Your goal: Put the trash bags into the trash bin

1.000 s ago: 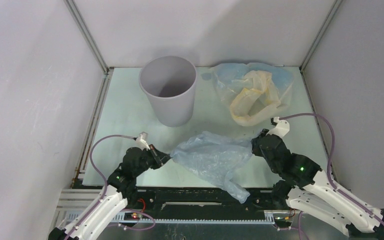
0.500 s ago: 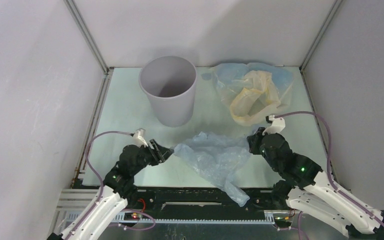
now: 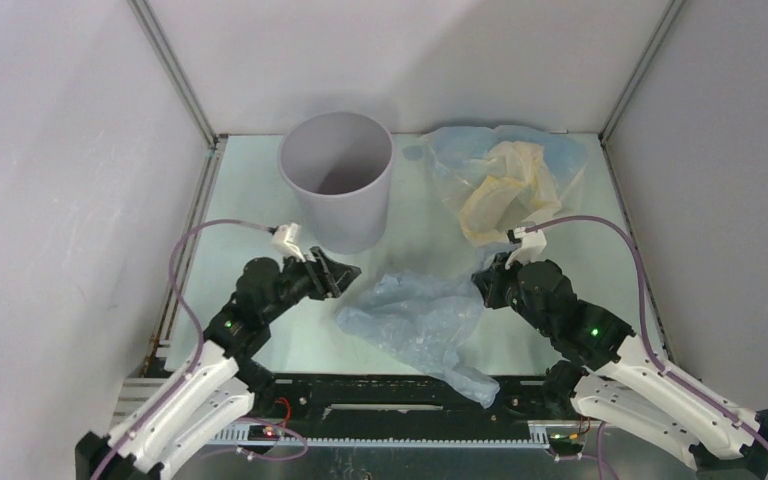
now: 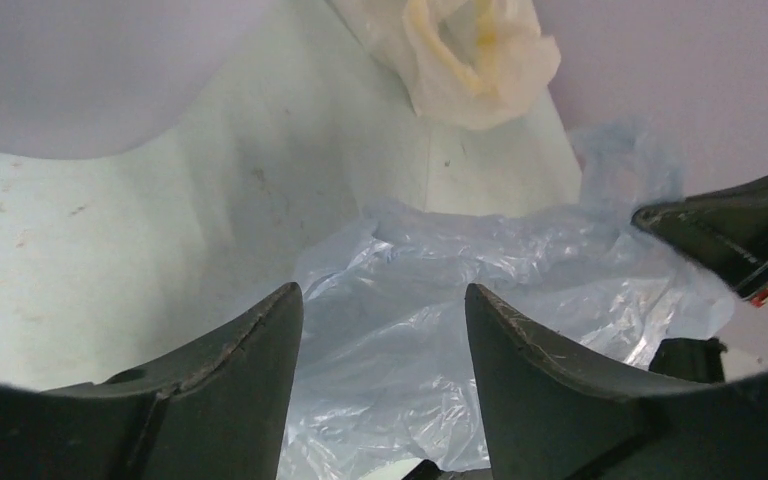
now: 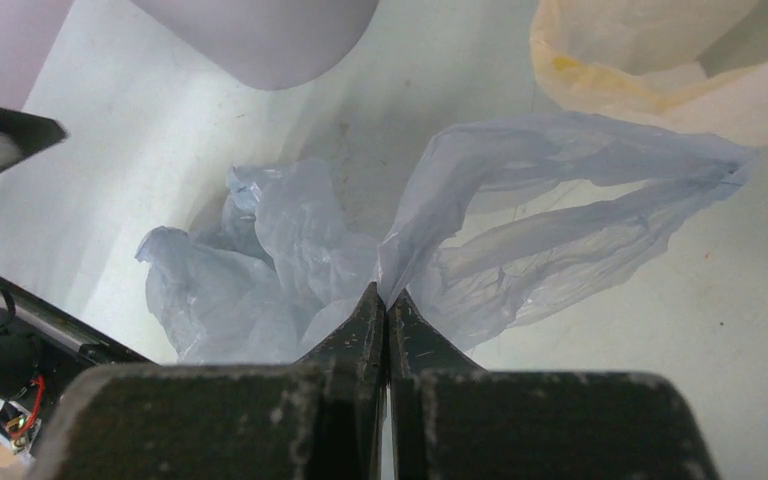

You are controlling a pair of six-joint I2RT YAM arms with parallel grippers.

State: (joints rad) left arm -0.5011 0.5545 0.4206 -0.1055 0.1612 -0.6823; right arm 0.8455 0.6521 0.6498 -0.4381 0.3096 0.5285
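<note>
The pale blue-grey trash bag has its film lying flat in thin creases, so it should hang down limp and empty like a drape when I lift it.
A pale blue-grey trash bag lies crumpled on the table between the arms, its tail hanging over the front edge. My right gripper is shut on the bag's right edge, pinching a fold of film. To the left of the bag, my left gripper stands open, a little above it and holding nothing. The light grey trash bin stands upright at the back. Pale blue and cream-yellow trash bags lie heaped to the right of it.
Grey walls with metal corner posts close in the table on three sides. A black rail with cables runs along the near edge, and a strip runs along the left edge.
My left gripper has opened, let go of the blue-grey bag's left end and drawn up toward the bin. The right gripper has carried its end leftward, and the bag has slumped.
</note>
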